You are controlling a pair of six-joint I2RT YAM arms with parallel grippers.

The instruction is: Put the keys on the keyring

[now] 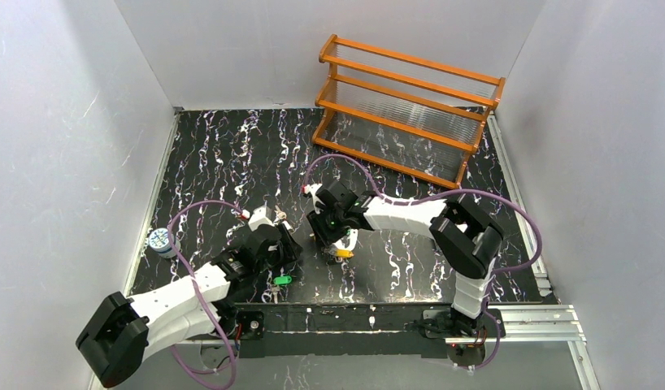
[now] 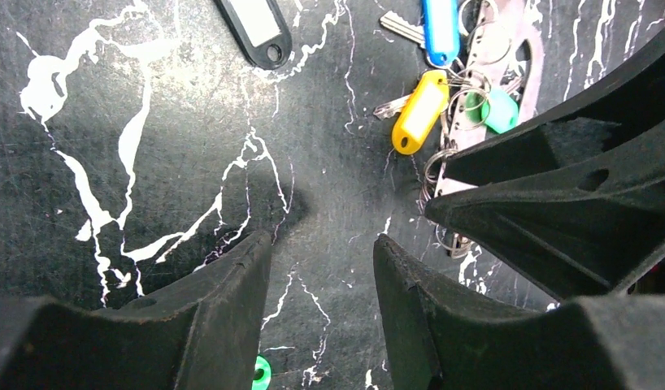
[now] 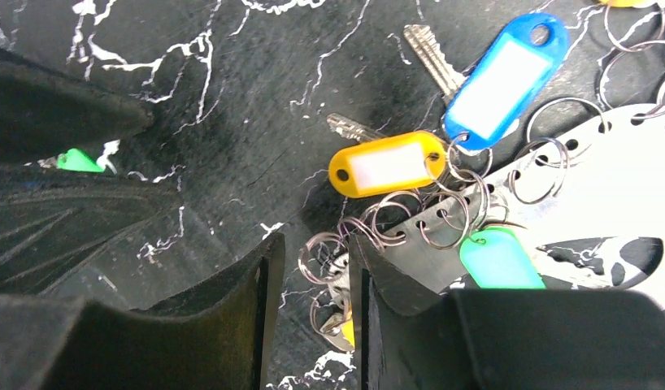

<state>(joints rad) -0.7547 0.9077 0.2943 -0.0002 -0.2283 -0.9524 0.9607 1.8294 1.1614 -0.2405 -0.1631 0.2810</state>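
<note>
The fingers of the robot's right gripper cover the bunched rings at the keyring's end (image 3: 319, 258), so the right gripper should move away before the left gripper takes those rings (image 2: 429, 180).
The keyring (image 3: 606, 179) is a pale silvery metal piece with a row of holes that carry several small split rings. It also shows in the left wrist view (image 2: 508, 57). A yellow-headed key (image 3: 386, 162), a blue-headed key (image 3: 504, 77) and a green tag (image 3: 500, 260) hang on those rings. My right gripper (image 3: 317, 244) is narrowly open at the keyring's end, with loose split rings and a small key between its jaws. My left gripper (image 2: 321, 236) is open and empty over bare table just left of the bunch. A loose green key (image 1: 282, 280) lies near it. A dark-headed key (image 2: 256, 28) lies apart.
A small round blue-white can (image 1: 159, 241) stands at the table's left edge. An orange wooden rack (image 1: 406, 110) stands at the back right. The two grippers are close together, the right one's fingers (image 2: 557, 187) beside the left one. White walls close in three sides.
</note>
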